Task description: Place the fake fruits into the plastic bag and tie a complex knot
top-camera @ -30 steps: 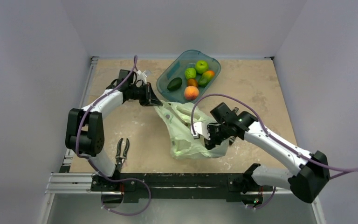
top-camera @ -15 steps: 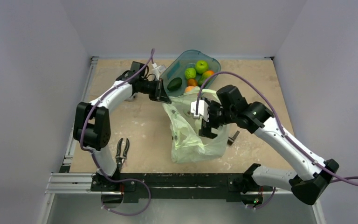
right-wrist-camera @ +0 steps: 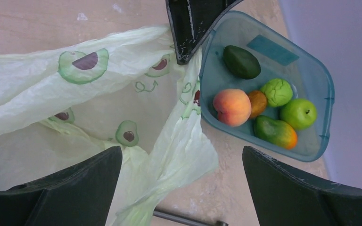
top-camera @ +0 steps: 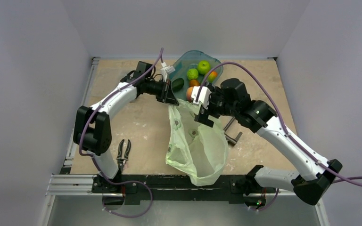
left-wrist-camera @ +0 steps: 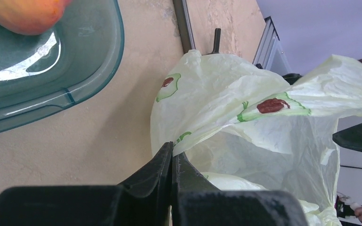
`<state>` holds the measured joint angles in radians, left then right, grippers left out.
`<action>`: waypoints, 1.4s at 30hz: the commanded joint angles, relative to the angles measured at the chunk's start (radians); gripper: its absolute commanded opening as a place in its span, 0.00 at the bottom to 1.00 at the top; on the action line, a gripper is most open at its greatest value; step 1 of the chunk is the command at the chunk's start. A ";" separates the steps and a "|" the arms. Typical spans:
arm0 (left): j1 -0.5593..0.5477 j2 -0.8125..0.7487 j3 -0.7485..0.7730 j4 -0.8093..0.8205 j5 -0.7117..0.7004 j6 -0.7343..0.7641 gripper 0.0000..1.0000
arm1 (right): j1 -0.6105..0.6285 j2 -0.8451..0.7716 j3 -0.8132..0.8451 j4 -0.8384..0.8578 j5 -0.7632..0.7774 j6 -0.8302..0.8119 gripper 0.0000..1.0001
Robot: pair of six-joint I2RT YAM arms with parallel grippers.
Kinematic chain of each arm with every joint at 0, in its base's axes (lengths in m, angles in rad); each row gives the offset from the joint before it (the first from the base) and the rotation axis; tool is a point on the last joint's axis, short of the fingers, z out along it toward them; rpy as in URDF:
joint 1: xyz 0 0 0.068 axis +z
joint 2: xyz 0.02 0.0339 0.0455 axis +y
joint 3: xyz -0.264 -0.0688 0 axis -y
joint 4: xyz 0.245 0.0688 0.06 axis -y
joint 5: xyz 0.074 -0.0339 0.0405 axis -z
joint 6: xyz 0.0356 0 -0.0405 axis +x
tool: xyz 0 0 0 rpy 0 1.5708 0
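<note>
I should hold the bag's loose fold (right-wrist-camera: pixel 181 167) with my right gripper, because my left gripper is closed on the bag's edge (top-camera: pixel 172 108) next to the tub. That will free my left gripper for the peach.
The pale green plastic bag (top-camera: pixel 195 148) with avocado prints is lifted and hangs from my left gripper (top-camera: pixel 171 97). That gripper is shut on the bag's edge, as the left wrist view (left-wrist-camera: pixel 172 153) shows. My right gripper (top-camera: pixel 202 114) is wide open over the bag's mouth, with a loose fold of the bag (right-wrist-camera: pixel 179 155) between its fingers. The fake fruits lie in the teal tub (right-wrist-camera: pixel 311 70): avocado (right-wrist-camera: pixel 242 61), peach (right-wrist-camera: pixel 232 107), lime (right-wrist-camera: pixel 277 92), green apple (right-wrist-camera: pixel 298 113), mango (right-wrist-camera: pixel 275 131) and a small orange fruit (right-wrist-camera: pixel 257 102).
Black-handled pliers (top-camera: pixel 123 150) lie at the near left of the table. A metal L-shaped tool (top-camera: pixel 231 132) lies just right of the bag. The tub (top-camera: pixel 215 62) stands at the far middle, close behind both grippers.
Both arms rose and moved toward the tub. The bag went from being bunched between my grippers to hanging stretched from my left gripper. My right gripper moved from the bag's lower part to its top.
</note>
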<state>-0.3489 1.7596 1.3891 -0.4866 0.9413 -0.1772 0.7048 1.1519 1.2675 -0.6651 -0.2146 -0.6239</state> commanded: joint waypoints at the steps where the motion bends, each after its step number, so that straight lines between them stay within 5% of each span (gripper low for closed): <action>1: -0.014 -0.017 0.034 0.023 0.051 0.058 0.00 | 0.002 0.097 0.028 0.012 0.017 0.050 0.99; 7: -0.016 -0.018 0.065 0.018 0.125 0.143 0.00 | -0.015 0.210 -0.071 0.044 0.061 0.103 0.99; 9: 0.005 -0.014 0.082 0.023 0.145 0.159 0.00 | -0.039 0.207 -0.083 0.023 0.045 0.129 0.92; 10: 0.023 -0.012 0.084 0.045 0.170 0.147 0.00 | -0.058 0.204 -0.086 0.001 0.035 0.143 0.84; 13: 0.098 -0.043 0.042 0.146 0.219 0.111 0.00 | -0.189 0.182 -0.102 -0.060 -0.081 0.186 0.40; 15: 0.157 -0.075 -0.003 0.202 0.218 0.120 0.02 | -0.257 0.165 -0.109 -0.099 -0.148 0.191 0.00; 19: 0.153 -0.114 0.090 0.041 0.083 0.297 0.62 | -0.276 0.109 -0.088 -0.113 -0.300 0.296 0.00; 21: 0.109 -0.183 0.119 0.038 -0.072 0.336 0.70 | -0.276 0.091 -0.073 -0.093 -0.377 0.407 0.00; 25: -0.056 -0.385 0.089 0.067 -0.219 0.475 0.71 | -0.276 0.124 -0.036 -0.120 -0.420 0.538 0.00; 29: -0.359 -0.470 0.054 -0.095 -0.322 0.784 0.52 | -0.305 0.131 -0.058 -0.105 -0.439 0.615 0.00; 34: -0.627 -0.444 -0.075 -0.109 -0.445 0.976 0.33 | -0.381 0.147 -0.115 -0.083 -0.503 0.701 0.00; 38: -0.647 -0.356 -0.161 -0.023 -0.512 0.979 0.27 | -0.405 0.131 -0.140 -0.105 -0.584 0.651 0.00; 42: -0.559 -0.274 -0.283 -0.048 -0.580 1.158 0.27 | -0.473 0.155 -0.140 -0.223 -0.584 0.546 0.00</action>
<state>-0.9886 1.4315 1.2003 -0.4957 0.4767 0.7761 0.2832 1.3018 1.1252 -0.7883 -0.7341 0.0059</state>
